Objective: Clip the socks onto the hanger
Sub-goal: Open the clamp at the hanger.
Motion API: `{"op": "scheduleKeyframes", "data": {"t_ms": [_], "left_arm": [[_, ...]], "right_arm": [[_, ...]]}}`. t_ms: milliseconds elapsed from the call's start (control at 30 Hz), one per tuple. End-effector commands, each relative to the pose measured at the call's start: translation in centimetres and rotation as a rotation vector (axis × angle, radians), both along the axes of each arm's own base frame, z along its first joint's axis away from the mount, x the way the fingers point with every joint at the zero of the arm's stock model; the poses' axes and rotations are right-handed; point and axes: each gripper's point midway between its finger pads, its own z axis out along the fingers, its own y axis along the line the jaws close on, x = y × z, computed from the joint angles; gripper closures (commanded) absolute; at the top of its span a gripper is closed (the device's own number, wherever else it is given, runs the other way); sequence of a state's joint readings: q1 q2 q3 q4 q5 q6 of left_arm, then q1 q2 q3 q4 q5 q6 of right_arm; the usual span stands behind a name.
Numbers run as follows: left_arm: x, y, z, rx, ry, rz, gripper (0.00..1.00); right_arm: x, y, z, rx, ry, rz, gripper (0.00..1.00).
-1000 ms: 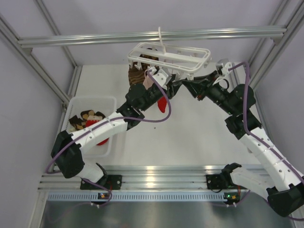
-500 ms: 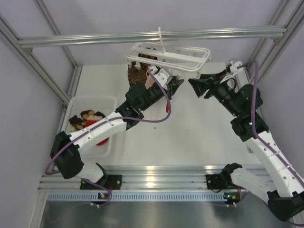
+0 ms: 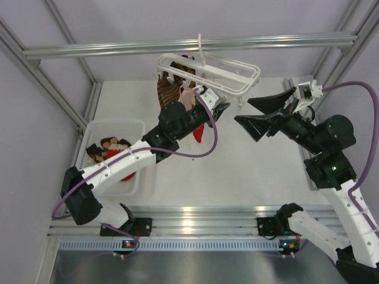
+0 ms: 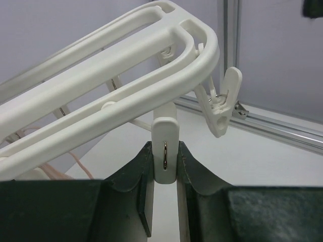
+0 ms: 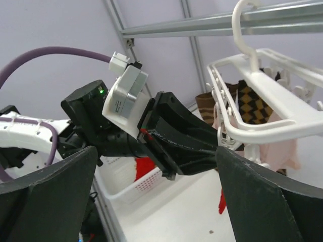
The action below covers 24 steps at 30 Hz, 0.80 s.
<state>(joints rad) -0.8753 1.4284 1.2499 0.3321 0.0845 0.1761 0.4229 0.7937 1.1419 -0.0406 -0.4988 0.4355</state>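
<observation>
A clip (image 4: 165,151) is between the closed fingers of my left gripper, so my right gripper should hold the hanger's corner clip (image 3: 240,104) before my left gripper gets a sock from the bin.
The white hanger (image 3: 208,70) hangs by its hook from the aluminium rail, tilted. A brown striped sock (image 3: 170,92) and a pale pink sock (image 3: 188,97) dangle from its left end. My left gripper (image 4: 165,149) is shut on one of the hanger's white clips (image 4: 165,136), just under the frame (image 4: 126,65). A red sock (image 3: 200,131) hangs below that gripper; I cannot tell whether the clip holds it. My right gripper (image 3: 244,112) stands wide open and empty, to the right of the hanger and apart from it. It faces the left gripper (image 5: 176,136).
A white bin (image 3: 134,127) at the left holds more socks, a red one (image 5: 144,166) among them. A second free clip (image 4: 222,108) dangles at the hanger's corner. Aluminium posts frame the back corners, and the rail (image 3: 118,48) crosses above the hanger.
My right gripper opened wide and drew back to the right, away from the hanger. My left gripper closed a little onto the clip, and the hanger tilted slightly.
</observation>
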Motion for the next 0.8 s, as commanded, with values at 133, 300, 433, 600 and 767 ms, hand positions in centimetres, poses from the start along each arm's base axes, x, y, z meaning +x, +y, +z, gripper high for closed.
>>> {"op": "scheduleKeyframes", "data": {"t_ms": [133, 300, 433, 600, 767], "left_arm": [[-1.7, 0.0, 2.3, -0.025, -0.025, -0.035, 1.00], [-2.2, -0.1, 2.8, -0.055, 0.012, -0.054, 1.00], [-2.9, -0.3, 3.2, -0.068, 0.021, -0.096, 1.00], [-3.1, -0.2, 3.6, -0.074, 0.012, -0.098, 1.00], [-3.4, -0.1, 3.1, -0.058, -0.021, -0.112, 1.00]], "right_arm": [[1.9, 3.4, 1.2, 0.048, 0.144, 0.119, 0.00], [3.0, 3.6, -0.6, 0.098, 0.191, 0.072, 0.26], [2.3, 3.1, -1.5, 0.138, 0.138, 0.034, 0.36], [3.1, 2.5, -2.6, 0.130, 0.097, -0.035, 0.45], [5.3, 1.7, -2.5, 0.159, 0.056, -0.140, 0.42]]}}
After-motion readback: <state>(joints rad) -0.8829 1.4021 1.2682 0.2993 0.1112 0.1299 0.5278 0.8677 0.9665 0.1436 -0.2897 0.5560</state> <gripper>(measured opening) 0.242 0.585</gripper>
